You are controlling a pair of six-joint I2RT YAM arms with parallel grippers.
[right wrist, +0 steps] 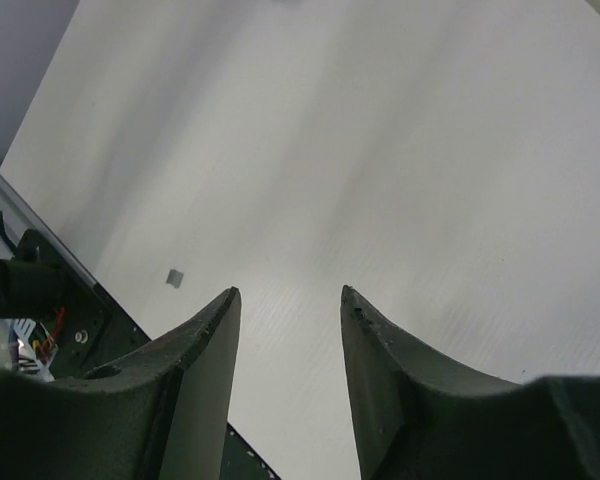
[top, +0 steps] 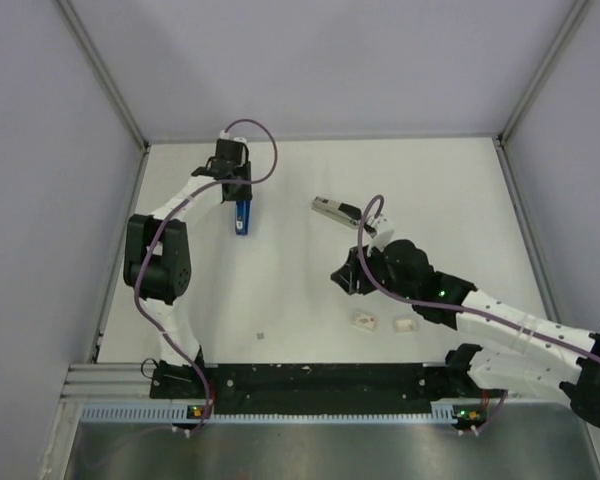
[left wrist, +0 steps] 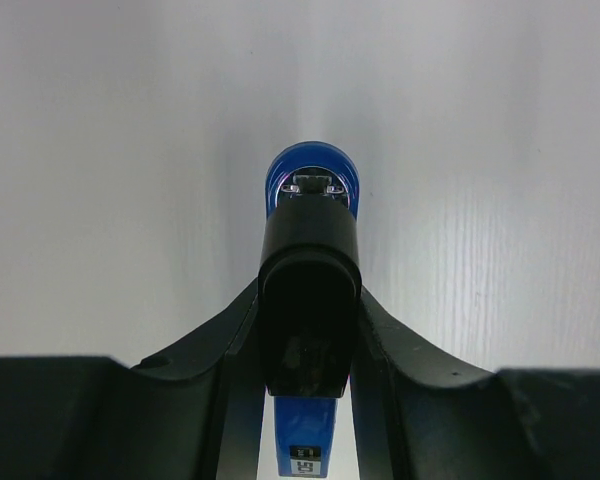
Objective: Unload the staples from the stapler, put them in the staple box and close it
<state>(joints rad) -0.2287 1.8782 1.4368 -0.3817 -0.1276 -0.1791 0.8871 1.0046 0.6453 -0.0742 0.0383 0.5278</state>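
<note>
The blue stapler (top: 242, 217) is upright and clear of the silver part, so my left gripper should keep lowering it until it touches the white table (top: 236, 239), then let go.
The stapler (top: 242, 218) is blue with a black top and is held above the white table at the far left. My left gripper (top: 238, 192) is shut on its far end. In the left wrist view the black top (left wrist: 310, 300) sits tight between the fingers (left wrist: 225, 345), and the rounded blue front end (left wrist: 312, 168) points away. My right gripper (top: 344, 279) is open and empty above the table's middle, and its view (right wrist: 286, 295) shows only bare table between the jaws. Two small pale pieces (top: 364, 320) (top: 405, 324) lie near the front; I cannot tell if they are staples.
A long silver and black part (top: 332, 208) lies right of the stapler, just beyond my right arm. A tiny grey speck (top: 262, 336) lies front centre and also shows in the right wrist view (right wrist: 175, 278). A black rail (top: 310, 380) runs along the near edge. Walls enclose the table.
</note>
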